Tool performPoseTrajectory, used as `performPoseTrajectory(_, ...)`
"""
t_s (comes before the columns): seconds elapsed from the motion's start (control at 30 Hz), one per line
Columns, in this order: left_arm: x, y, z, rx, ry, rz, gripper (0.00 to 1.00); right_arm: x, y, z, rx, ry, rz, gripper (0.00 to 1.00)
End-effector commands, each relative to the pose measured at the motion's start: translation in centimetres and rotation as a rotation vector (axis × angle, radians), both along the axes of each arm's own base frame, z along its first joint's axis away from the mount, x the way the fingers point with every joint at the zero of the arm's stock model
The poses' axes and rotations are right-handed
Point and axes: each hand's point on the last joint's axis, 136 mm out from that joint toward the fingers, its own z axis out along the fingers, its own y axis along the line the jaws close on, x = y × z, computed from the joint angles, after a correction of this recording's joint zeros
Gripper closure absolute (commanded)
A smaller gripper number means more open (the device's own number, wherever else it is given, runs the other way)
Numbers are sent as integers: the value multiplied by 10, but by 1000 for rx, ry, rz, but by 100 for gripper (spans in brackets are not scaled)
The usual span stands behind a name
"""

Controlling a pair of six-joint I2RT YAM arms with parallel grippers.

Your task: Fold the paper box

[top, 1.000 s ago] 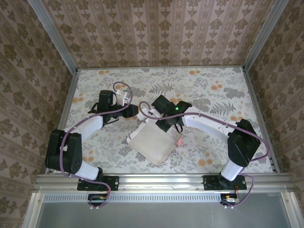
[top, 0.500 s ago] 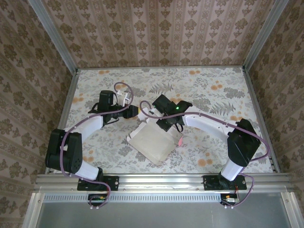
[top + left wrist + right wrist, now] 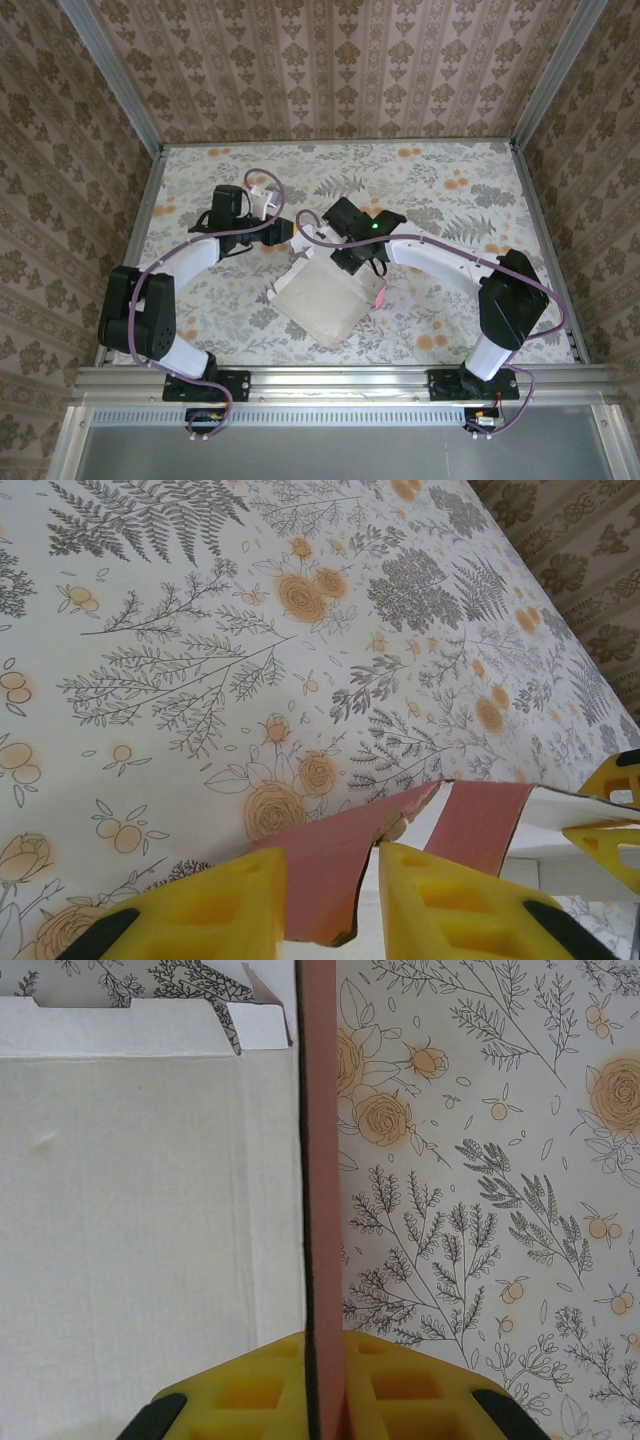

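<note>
The pink flap (image 3: 322,880) leans away from the side of the box that my right gripper is holding halfway along, so next my right gripper lets go and moves behind that side's far corner (image 3: 304,236).
The paper box (image 3: 318,300) lies mid-table opened out, pale inner side up, with its far right side wall standing up and a pink tab showing at its right edge. My right gripper (image 3: 352,265) is at the paper box's far right side. In the right wrist view it (image 3: 322,1345) is shut on a pink side wall (image 3: 320,1160) that stands upright beside the off-white panel (image 3: 150,1210). My left gripper (image 3: 292,232) is at the far corner. In the left wrist view it (image 3: 335,865) stands open around a pink flap (image 3: 320,880) that lies against the left finger (image 3: 200,910), with a gap to the other.
The floral tablecloth (image 3: 450,200) has free room behind and to the right of the paper box. Metal rails (image 3: 150,210) and wallpapered walls close in the table on three sides. The right gripper's yellow fingers (image 3: 610,780) show beyond the flap in the left wrist view.
My left gripper has slid a little right, up to the paper box's far corner, and its jaws have narrowed. The right gripper has kept its hold and barely moved.
</note>
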Motion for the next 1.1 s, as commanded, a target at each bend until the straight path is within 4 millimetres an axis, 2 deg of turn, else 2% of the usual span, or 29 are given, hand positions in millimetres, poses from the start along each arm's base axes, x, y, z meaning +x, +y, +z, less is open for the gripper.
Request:
performPoseTrajectory(0.0, -2, -7, 5, 9, -11, -50, 76, -3, -4, -7, -6, 33, -19, 85)
performPoseTrajectory(0.23, -5, -9, 0, 55, -7, -63, 81, -2, -5, -8, -1, 37, -22, 85)
performPoseTrajectory(0.4, -6, -11, 1, 73, -15, -67, 86, 0, -5, -5, 28, 48, -32, 81)
performPoseTrajectory(0.57, -6, -17, 6, 87, -29, -81, 89, 1, 6, 7, 100, 54, -27, 69)
performPoseTrajectory(0.63, -7, -18, 6, 91, -31, -85, 90, 2, 10, 12, 126, 51, -30, 61)
performPoseTrajectory(0.73, -8, -19, 7, 102, -33, -91, 91, 5, 17, 24, 205, 55, -38, 52)
performPoseTrajectory(0.93, -11, -22, 6, 112, -35, -100, 91, 11, 36, 62, 428, 73, -32, 38)
performPoseTrajectory(1.07, -12, -23, 6, 113, -39, -102, 91, 25, 43, 83, 568, 81, -45, 29)
